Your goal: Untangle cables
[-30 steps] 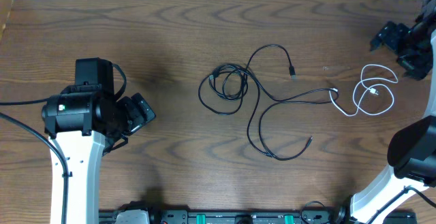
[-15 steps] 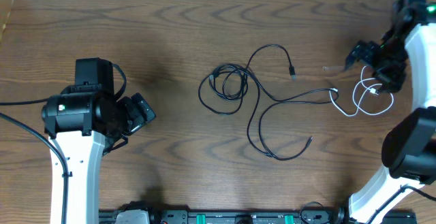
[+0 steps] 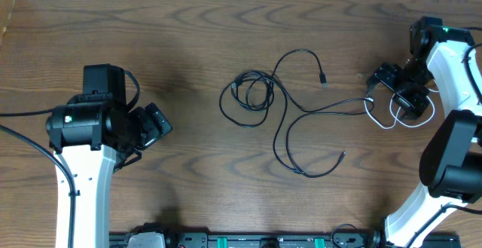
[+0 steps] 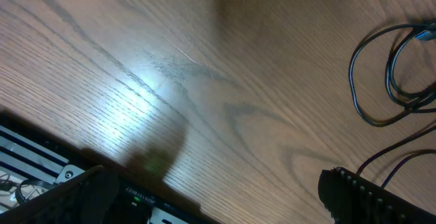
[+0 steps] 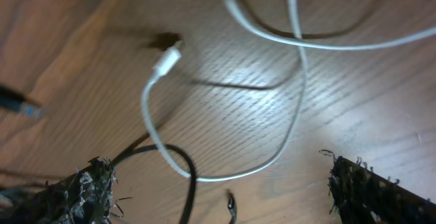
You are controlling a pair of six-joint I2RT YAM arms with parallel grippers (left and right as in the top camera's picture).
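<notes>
The part of the white cable (image 5: 304, 74) by its own crossing is clear of the black cable, so the robot's right gripper keeps going down until its fingers close around that part of the white cable.
Long black cables (image 3: 280, 106) lie tangled mid-table, with a coil (image 3: 252, 93) at the left and loops trailing right and down. The white cable (image 3: 380, 118) lies at the right, its loops partly under my right arm. My right gripper (image 3: 392, 86) is open, low over the white cable. In the right wrist view the white cable (image 5: 289, 88) and its plug (image 5: 167, 60) lie between my open fingers (image 5: 221, 203), with a black cable (image 5: 184, 166) crossing under it. My left gripper (image 3: 154, 124) is open and empty, far left of the cables; the coil (image 4: 388, 81) shows in its view.
The table's front edge with a black rail (image 3: 248, 240) runs along the bottom. The left arm's base (image 3: 83, 165) stands at the front left, the right arm's base (image 3: 452, 165) at the front right.
My right gripper has swung from the far right corner leftward and down onto the white cable. The left arm has not moved.
</notes>
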